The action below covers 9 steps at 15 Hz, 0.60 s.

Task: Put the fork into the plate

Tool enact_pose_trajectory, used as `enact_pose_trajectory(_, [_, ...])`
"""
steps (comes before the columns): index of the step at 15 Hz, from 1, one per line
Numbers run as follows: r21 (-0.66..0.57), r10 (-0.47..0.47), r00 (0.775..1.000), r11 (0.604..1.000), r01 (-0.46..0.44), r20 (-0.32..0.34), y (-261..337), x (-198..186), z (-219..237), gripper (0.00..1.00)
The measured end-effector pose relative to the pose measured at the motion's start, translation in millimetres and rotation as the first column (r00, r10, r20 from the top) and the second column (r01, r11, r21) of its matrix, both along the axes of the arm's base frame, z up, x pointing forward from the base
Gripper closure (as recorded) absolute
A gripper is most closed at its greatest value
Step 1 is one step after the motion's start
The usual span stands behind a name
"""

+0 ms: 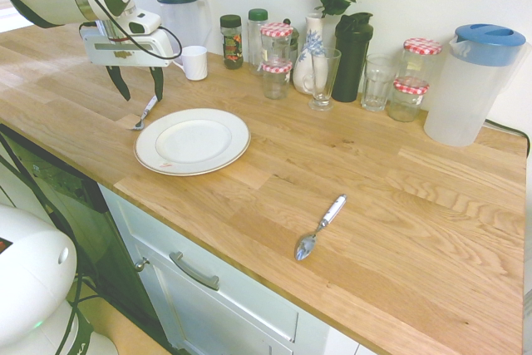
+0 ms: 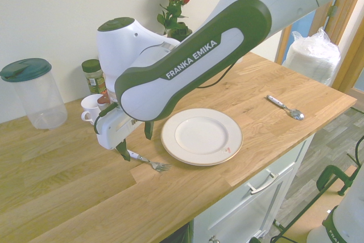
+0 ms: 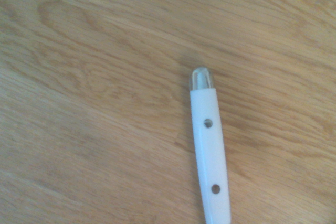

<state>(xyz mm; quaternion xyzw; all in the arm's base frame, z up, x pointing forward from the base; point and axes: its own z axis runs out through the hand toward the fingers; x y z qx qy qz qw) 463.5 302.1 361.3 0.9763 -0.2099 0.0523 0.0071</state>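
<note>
My gripper will make the fork tip tines-down when I lift it, because the fingers will close on the fork's handle and the fork's tines will stick out far past them.
The fork lies flat on the wooden counter just left of the plate, tines toward the counter's front edge. My gripper hangs open right above the fork's handle, one dark finger on each side of it and nothing held. From the other side, the gripper stands over the handle end, the fork's tines stick out below it, and the plate sits empty beside it. The wrist view shows the fork's white riveted handle on the wood.
A white-handled spoon lies on the counter to the right of the plate. Along the back wall stand a white mug, jars, glasses, a vase with a rose, a dark bottle and two pitchers.
</note>
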Motion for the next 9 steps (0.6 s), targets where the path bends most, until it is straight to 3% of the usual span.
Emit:
enact_pose_trajectory(2, [0.004, -0.003, 1.000, 1.000, 0.003, -0.008, 1.0, 6.2, -4.5, 0.00])
enact_pose_trajectory(3, [0.007, -0.005, 1.000, 1.000, 0.005, -0.012, 1.2, 8.5, -5.9, 1.00])
enact_pose_trajectory(9, [0.014, -0.018, 0.999, 1.000, 0.019, -0.044, 0.7, 16.2, -18.5, 1.00])
